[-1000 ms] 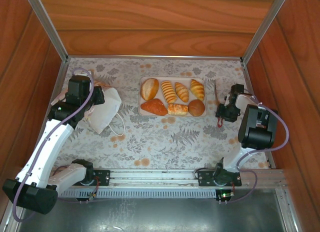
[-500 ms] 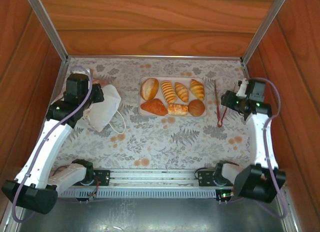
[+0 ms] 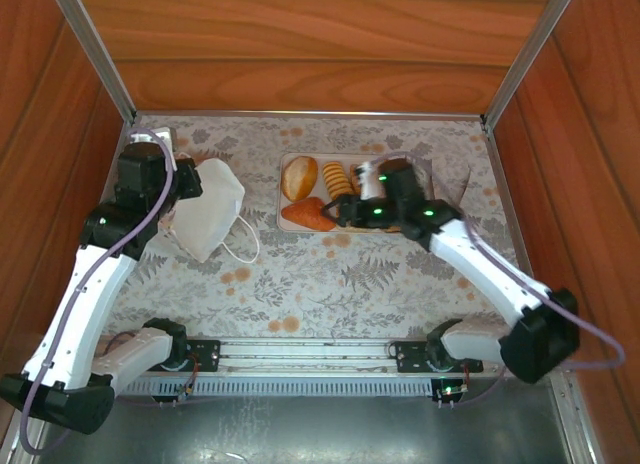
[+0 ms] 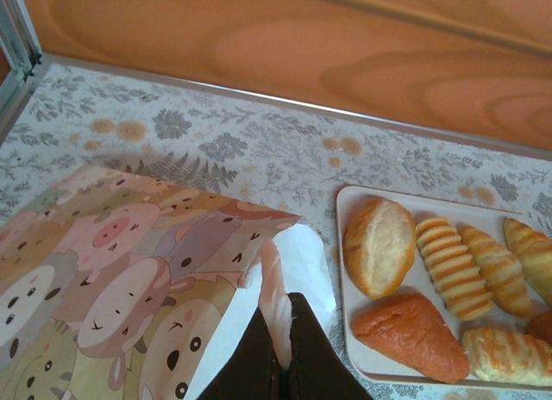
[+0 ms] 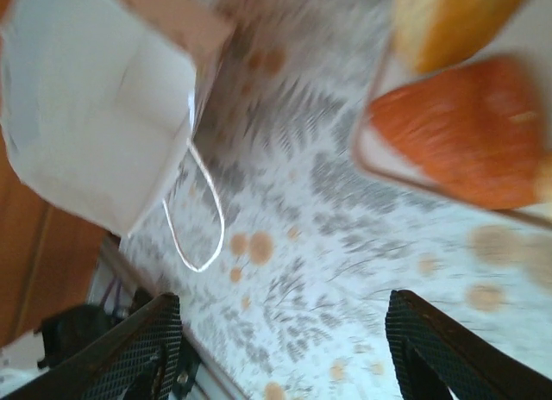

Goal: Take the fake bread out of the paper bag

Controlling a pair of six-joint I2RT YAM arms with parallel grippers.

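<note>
The white cord handle [image 3: 248, 227] sticks out clear of the paper bag, so my open right gripper keeps heading toward the handle's curved end [image 3: 256, 252] and closes on it there.
The paper bag [image 3: 207, 218] lies on its side at the left of the table, its cartoon-animal side [image 4: 103, 288] and white inside [image 4: 304, 260] facing the left wrist camera. My left gripper [image 3: 181, 187] is shut on the bag's edge [image 4: 278, 307]. The fake bread, several golden and orange pieces [image 3: 300, 178], lies on a beige tray [image 3: 284, 199]; a round loaf [image 4: 378, 245] and an orange loaf [image 4: 412, 333] are nearest the bag. My right gripper [image 3: 335, 214] hovers over the middle of the tray, open and empty [image 5: 285, 348]. Its arm hides part of the bread.
The bag's white cord handle [image 5: 203, 221] trails onto the flowered tablecloth [image 3: 340, 274] between bag and tray. Wooden walls [image 3: 300, 44] close in the back and both sides. A metal rail [image 3: 300, 356] runs along the near edge.
My right arm has swung from the right wall across to the middle of the tray, its jaws widening. My left gripper has risen slightly with the bag.
</note>
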